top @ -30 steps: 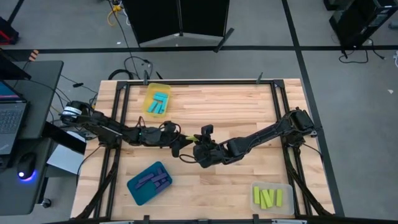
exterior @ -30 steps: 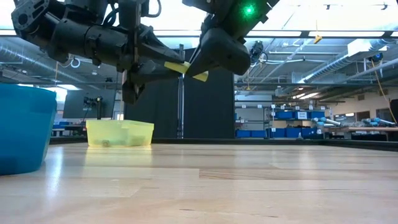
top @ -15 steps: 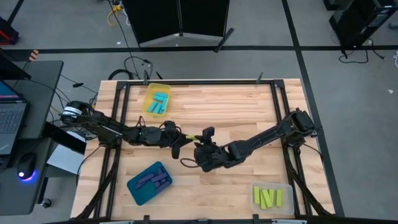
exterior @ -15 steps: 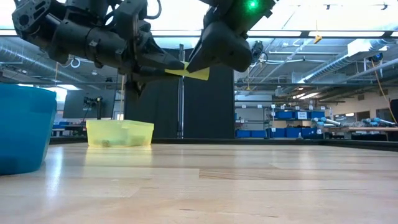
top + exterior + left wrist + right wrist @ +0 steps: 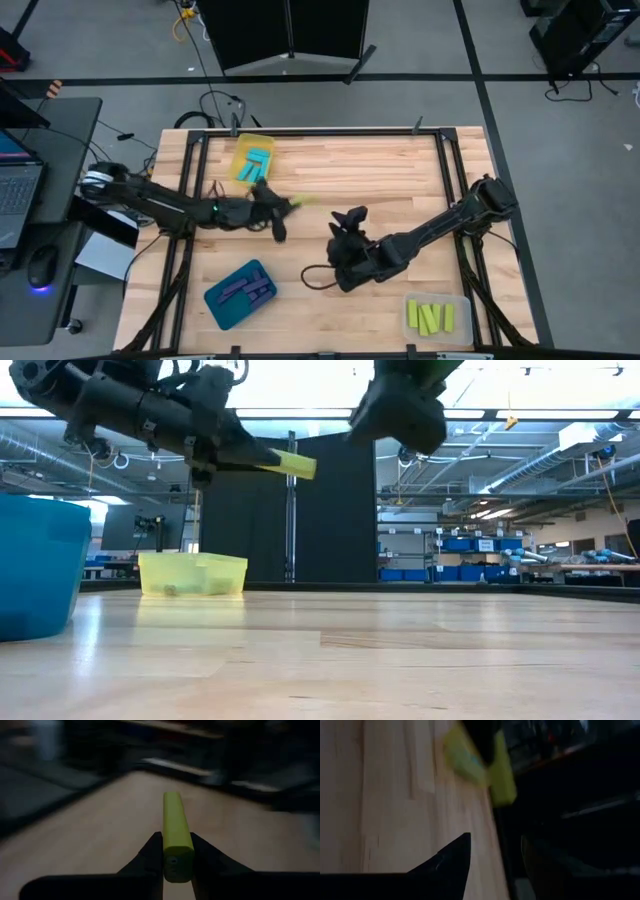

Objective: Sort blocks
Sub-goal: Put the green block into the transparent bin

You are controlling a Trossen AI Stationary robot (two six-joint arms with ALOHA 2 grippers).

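Note:
The clear tray [image 5: 430, 318] for the yellow-green block is too far away for my left gripper to reach, so next my right gripper grabs the block's jutting end [image 5: 305, 466] and brings the block there.
A yellow-green block [image 5: 303, 203] hangs in the air over the middle of the table, with my left gripper [image 5: 285, 207] shut on it. In the low view the block [image 5: 293, 463] sticks out of the gripper [image 5: 262, 458] toward the right, high above the wood. My right gripper [image 5: 352, 215] stands a little to the block's right and nearer the front edge. It is open [image 5: 492, 850] with nothing between its fingers. My left gripper pinches the block's two long sides at the end nearest the wrist [image 5: 175, 857] between its two fingers [image 5: 152, 854]. The fingers come almost level from the table's left and lie along the block. The rest of the block juts out past the fingertips, roughly level and clear of the table.
A yellow tray [image 5: 240, 150] with cyan blocks stands at the back left. Near the front left is a blue tray [image 5: 222, 310] with purple blocks. At the front right, a clear tray [image 5: 460, 320] holds yellow-green blocks. The wood between them is bare.
Both grippers were at the block in mid-air. My right gripper has opened, let go of it and drawn back toward the table's right and near edges. My left gripper keeps the block and has rolled and moved slightly toward the far left. The block now lies nearly level.

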